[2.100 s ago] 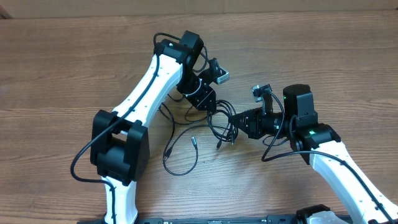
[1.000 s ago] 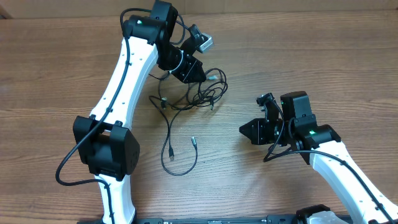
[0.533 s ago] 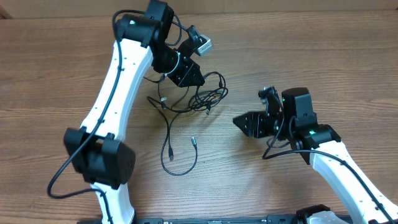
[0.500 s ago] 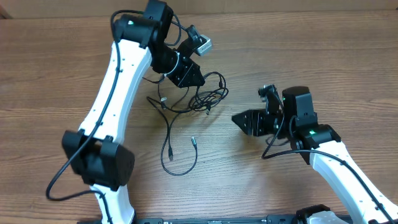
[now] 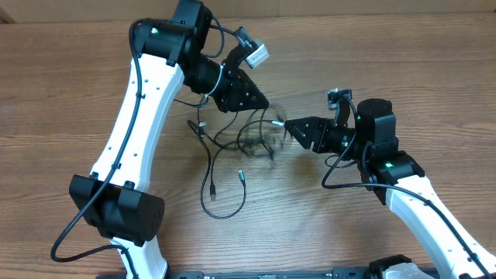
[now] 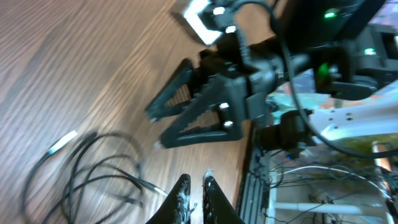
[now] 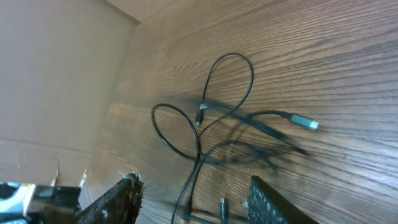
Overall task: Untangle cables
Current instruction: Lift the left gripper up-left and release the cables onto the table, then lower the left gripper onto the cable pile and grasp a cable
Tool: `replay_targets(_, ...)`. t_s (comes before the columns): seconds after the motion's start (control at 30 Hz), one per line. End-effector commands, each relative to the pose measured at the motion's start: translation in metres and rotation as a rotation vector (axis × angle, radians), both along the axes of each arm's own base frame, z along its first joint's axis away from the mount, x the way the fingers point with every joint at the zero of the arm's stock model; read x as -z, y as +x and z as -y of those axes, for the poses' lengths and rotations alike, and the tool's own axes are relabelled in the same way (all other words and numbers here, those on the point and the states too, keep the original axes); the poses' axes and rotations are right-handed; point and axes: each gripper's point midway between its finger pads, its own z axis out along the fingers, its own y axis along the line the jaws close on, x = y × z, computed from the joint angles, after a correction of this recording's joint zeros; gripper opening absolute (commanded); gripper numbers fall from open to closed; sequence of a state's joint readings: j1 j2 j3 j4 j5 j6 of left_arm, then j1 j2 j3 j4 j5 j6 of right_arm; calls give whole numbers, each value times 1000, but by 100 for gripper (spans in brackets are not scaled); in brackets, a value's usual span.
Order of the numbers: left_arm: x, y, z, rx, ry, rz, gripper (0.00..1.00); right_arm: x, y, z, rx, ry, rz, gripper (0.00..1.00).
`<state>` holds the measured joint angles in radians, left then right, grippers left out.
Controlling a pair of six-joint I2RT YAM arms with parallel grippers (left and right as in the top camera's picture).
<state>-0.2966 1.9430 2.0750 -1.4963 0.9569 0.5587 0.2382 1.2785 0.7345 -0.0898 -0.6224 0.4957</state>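
Observation:
The tangle (image 5: 266, 141) sits loose under my closed left gripper and my open right gripper, so next my left gripper grabs its near loops (image 5: 245, 140) and raises them toward my right gripper.
The cables (image 5: 260, 139) lie as a blurred black tangle on the wooden table, with a silver plug (image 5: 277, 122) at its right side. One long strand loops toward the front (image 5: 226, 203). My left gripper (image 5: 263, 101) hovers high above the tangle, shut, with nothing visible between its fingers (image 6: 182, 188). Seen from the left wrist, the cables (image 6: 93, 165) are to the lower left and my left gripper (image 6: 194, 180) is apart from them. My right gripper (image 5: 291, 130) is open right beside the tangle. From the right wrist, the cables (image 7: 227, 118) lie ahead of my right gripper (image 7: 196, 199).
A loose plug end (image 5: 242, 176) and another (image 5: 209, 187) lie on the table (image 5: 62, 93) in front of the tangle. The left arm's white links (image 5: 128, 132) cross the left side. A cardboard wall (image 7: 56, 74) borders the far edge.
My right gripper has moved forward and left up to the tangle. The left gripper has risen, and the tangle has shifted toward the front and is blurred with motion.

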Motion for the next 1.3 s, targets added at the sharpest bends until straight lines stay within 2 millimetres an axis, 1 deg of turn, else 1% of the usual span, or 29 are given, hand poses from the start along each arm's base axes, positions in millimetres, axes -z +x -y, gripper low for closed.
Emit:
replay_targets(0.0, -27, -16, 17, 80, -106, 60, 9, -7, 5, 0, 38, 27, -13, 52)
replay_targets(0.1, -27, -21, 22, 107, -105, 76, 9, -7, 6, 1, 46, 21, -11, 52)
replay_targets(0.17, -24, -21, 23, 109, -89, 84, 9, -2, 6, 4, 60, 8, -28, 52)
replay_targets(0.23, -16, -17, 19, 99, -36, 101, 9, 5, 2, 7, 70, -12, -61, 52)
replay_targets(0.3, -4, -11, 11, 76, 48, 119, 11, 21, -2, 15, 111, -60, -124, 53)
replay_targets(0.33, 3, -7, 6, 55, 101, 124, 12, 28, -4, 20, 134, -86, -152, 53)
replay_targets(0.37, 18, 4, -7, -9, 222, 126, 13, 48, -10, 35, 197, -163, -223, 53)
replay_targets(0.4, 26, 12, -16, -69, 301, 123, 14, 60, -15, 46, 240, -220, -266, 53)
replay_targets(0.43, 31, 18, -22, -111, 348, 119, 16, 68, -19, 55, 272, -266, -298, 53)
replay_targets(0.47, 37, 27, -31, -179, 412, 113, 20, 77, -24, 64, 303, -315, -331, 56)
replay_targets(0.5, 42, 35, -39, -249, 468, 104, 24, 81, -28, 70, 320, -344, -350, 57)
replay_targets(0.57, 48, 46, -54, -374, 556, 87, 28, 88, -35, 77, 339, -384, -383, 63)
replay_targets(0.67, 52, 51, -67, -466, 623, 68, 29, 91, -39, 78, 337, -394, -402, 67)
replay_targets(0.77, 56, 49, -80, -532, 688, 38, 30, 91, -40, 79, 337, -396, -405, 69)
replay_targets(0.83, 60, 44, -93, -585, 758, 9, 31, 91, -40, 79, 337, -396, -406, 71)
replay_targets(0.9, 63, 36, -105, -619, 825, -26, 30, 92, -40, 79, 336, -397, -408, 72)
replay_targets(0.93, 64, 31, -109, -622, 849, -46, 29, 92, -40, 79, 336, -397, -408, 72)
replay_targets(1.0, 64, 21, -113, -622, 874, -82, 29, 92, -40, 79, 336, -397, -408, 72)
replay_targets(1.03, 63, 16, -116, -628, 884, -96, 27, 92, -40, 79, 336, -397, -408, 73)
replay_targets(1.1, 57, 9, -119, -648, 887, -105, 26, 92, -40, 79, 336, -397, -408, 73)
replay_targets(1.17, 45, 5, -121, -675, 869, -89, 26, 92, -40, 79, 336, -398, -408, 73)
replay_targets(1.27, 21, 1, -130, -756, 839, -30, 26, 92, -40, 79, 336, -398, -408, 73)
